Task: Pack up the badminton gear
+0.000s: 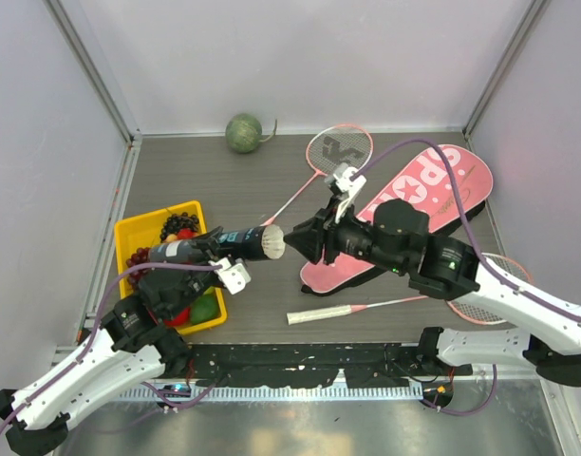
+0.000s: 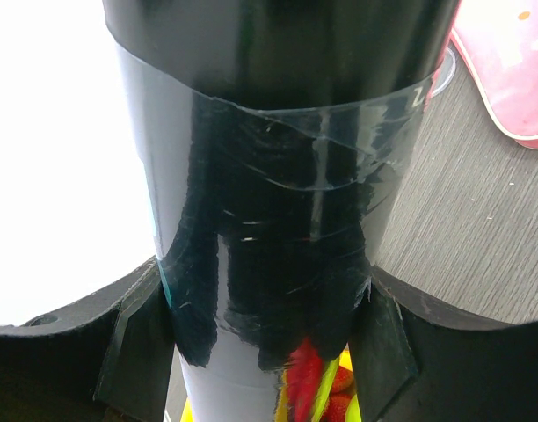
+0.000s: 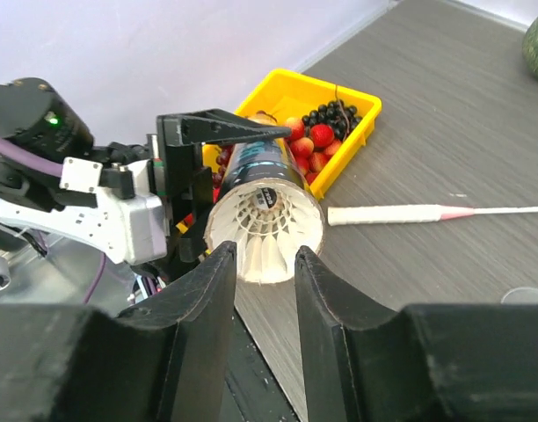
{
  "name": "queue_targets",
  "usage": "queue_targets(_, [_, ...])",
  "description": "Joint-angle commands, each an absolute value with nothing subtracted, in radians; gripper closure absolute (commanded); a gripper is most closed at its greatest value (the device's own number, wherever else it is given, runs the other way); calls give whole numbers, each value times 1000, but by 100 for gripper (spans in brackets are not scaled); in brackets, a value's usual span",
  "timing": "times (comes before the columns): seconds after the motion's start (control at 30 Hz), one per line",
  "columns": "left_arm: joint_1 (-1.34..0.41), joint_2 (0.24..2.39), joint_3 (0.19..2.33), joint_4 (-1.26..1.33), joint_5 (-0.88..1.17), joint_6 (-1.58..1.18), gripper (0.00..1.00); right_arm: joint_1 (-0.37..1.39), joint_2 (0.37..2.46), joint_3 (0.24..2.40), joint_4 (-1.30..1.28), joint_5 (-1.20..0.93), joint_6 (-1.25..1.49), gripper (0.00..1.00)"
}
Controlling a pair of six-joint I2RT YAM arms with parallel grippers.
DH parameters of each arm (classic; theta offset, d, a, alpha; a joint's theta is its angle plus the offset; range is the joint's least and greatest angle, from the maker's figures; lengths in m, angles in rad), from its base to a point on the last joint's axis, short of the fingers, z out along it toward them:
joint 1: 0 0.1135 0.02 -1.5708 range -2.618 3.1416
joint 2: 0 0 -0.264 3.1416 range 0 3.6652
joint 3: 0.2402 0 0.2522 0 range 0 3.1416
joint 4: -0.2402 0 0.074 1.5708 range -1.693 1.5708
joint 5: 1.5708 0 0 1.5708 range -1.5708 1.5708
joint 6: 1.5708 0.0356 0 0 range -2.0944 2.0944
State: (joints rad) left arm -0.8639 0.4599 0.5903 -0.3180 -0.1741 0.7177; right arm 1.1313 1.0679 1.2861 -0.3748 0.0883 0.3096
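Observation:
The shuttlecock's skirt (image 1: 273,242) sits just inside the tube's rim. My right gripper should push the skirt's edge (image 3: 313,239) deeper into the tube before getting the clear lid.
My left gripper (image 1: 221,251) is shut on the long black tube (image 1: 197,247) and holds it level above the yellow tray, open end to the right. In the left wrist view the tube (image 2: 278,176) fills the gap between the fingers (image 2: 383,343). A white feather shuttlecock (image 1: 271,243) sits in the tube's mouth, skirt outward. My right gripper (image 1: 291,239) is open, its tips just in front of the shuttlecock (image 3: 269,224); I cannot tell if they touch the skirt. The pink "SPORT" bag (image 1: 423,195) lies under the right arm. One racket (image 1: 338,150) lies behind it, another (image 1: 321,314) in front.
The yellow fruit tray (image 1: 129,226) stands at the left under the tube, also in the right wrist view (image 3: 361,110). The green melon (image 1: 243,133) rests by the back wall. Grey walls close the table on three sides.

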Motion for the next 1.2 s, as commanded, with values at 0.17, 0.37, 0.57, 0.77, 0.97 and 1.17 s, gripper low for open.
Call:
queue_targets(0.17, [-868, 436, 626, -227, -161, 712, 100, 1137, 1035, 1310, -354, 150, 238, 64])
queue_targets(0.37, [-868, 433, 623, -222, -158, 703, 100, 1137, 1083, 1315, -336, 172, 245, 64])
queue_targets(0.57, [-868, 445, 627, -224, -166, 701, 100, 1137, 1146, 1341, -305, 127, 270, 67])
queue_targets(0.77, [-867, 443, 634, -222, -167, 693, 100, 1143, 1199, 1362, -314, 176, 259, 75])
queue_targets(0.97, [-868, 459, 638, -222, -164, 686, 100, 1150, 1252, 1387, -324, 210, 248, 77])
queue_targets(1.17, [-868, 465, 644, -225, -178, 680, 100, 1195, 1282, 1414, -344, 305, 219, 75])
